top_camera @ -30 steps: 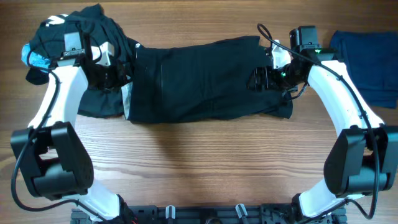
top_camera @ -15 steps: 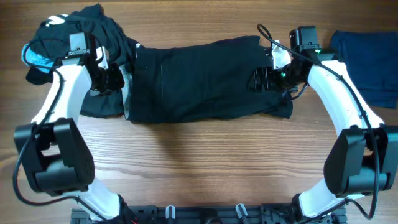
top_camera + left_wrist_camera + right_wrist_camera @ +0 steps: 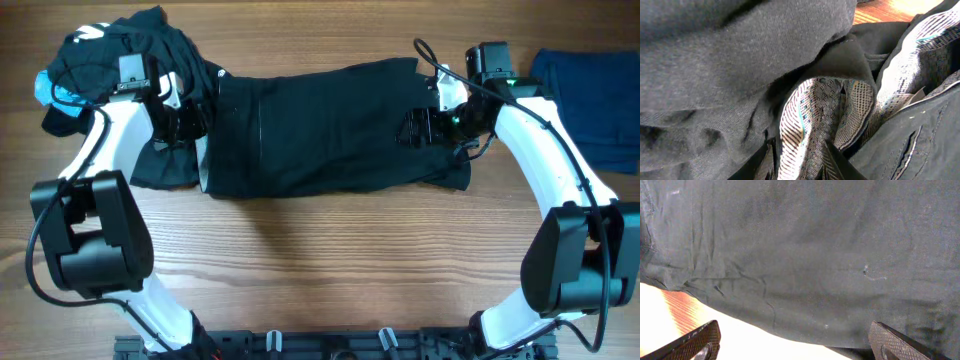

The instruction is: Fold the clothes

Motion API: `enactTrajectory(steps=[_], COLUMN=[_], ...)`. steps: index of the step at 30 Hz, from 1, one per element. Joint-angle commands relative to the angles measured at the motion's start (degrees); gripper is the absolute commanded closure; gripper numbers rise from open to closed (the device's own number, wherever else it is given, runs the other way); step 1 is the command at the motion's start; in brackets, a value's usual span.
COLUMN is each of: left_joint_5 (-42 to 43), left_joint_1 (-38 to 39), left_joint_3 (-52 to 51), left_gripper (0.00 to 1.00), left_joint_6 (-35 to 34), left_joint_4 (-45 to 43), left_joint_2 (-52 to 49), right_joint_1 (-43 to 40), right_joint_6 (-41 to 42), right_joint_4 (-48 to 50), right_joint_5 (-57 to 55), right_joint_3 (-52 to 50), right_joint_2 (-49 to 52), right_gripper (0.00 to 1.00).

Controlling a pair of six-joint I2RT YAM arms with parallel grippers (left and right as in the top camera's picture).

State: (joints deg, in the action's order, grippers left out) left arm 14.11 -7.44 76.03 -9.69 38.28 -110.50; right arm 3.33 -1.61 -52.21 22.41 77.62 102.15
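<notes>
The black shorts' gaping waistband [image 3: 204,165] is up against the heap. Next, my left gripper grabs the waistband's edge and pulls the shorts toward the middle [image 3: 320,130] before folding.
The black shorts [image 3: 320,130] lie spread flat across the middle of the table. Their whitish patterned inner waistband [image 3: 800,125] shows at the left end. My left gripper [image 3: 185,125] is at that end, and in the left wrist view it [image 3: 800,167] is open around a fold of the waistband. My right gripper [image 3: 415,128] hovers over the right end of the shorts. In the right wrist view it [image 3: 797,345] is wide open and empty, with the black cloth [image 3: 805,255] just ahead of it.
A heap of black garments [image 3: 120,50] with a white logo [image 3: 85,33] and a light-blue piece [image 3: 50,92] lies at the back left, touching the shorts. A navy piece [image 3: 590,90] lies at the far right. Bare wood runs along the front.
My left arm shifted slightly at the waistband, a little left and then back right. The right arm and the shorts have not moved.
</notes>
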Motion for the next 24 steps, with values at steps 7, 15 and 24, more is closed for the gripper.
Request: enactTrajectory(steps=[7,15,24], left_joint_5=[2.47,4.63,7.15], left_joint_1=[0.22,0.96,0.96], left_joint_3=[-0.07,-0.07,0.11], left_gripper=[0.76,0.9,0.96], left_joint_6=[0.31,0.31,0.04], left_joint_4=[-0.2,-0.39,0.7], left_joint_2=[-1.16,-1.38,2.89], right_joint_1=[0.09,0.09,0.09], right_joint_6=[0.09,0.09,0.52], right_joint_4=[0.31,0.22,0.87], right_joint_5=[-0.61,-0.61,-2.12], right_joint_3=[0.59,0.59,-0.68], right_joint_2=[-0.35,-0.35,-0.35], right_gripper=[0.04,0.04,0.61])
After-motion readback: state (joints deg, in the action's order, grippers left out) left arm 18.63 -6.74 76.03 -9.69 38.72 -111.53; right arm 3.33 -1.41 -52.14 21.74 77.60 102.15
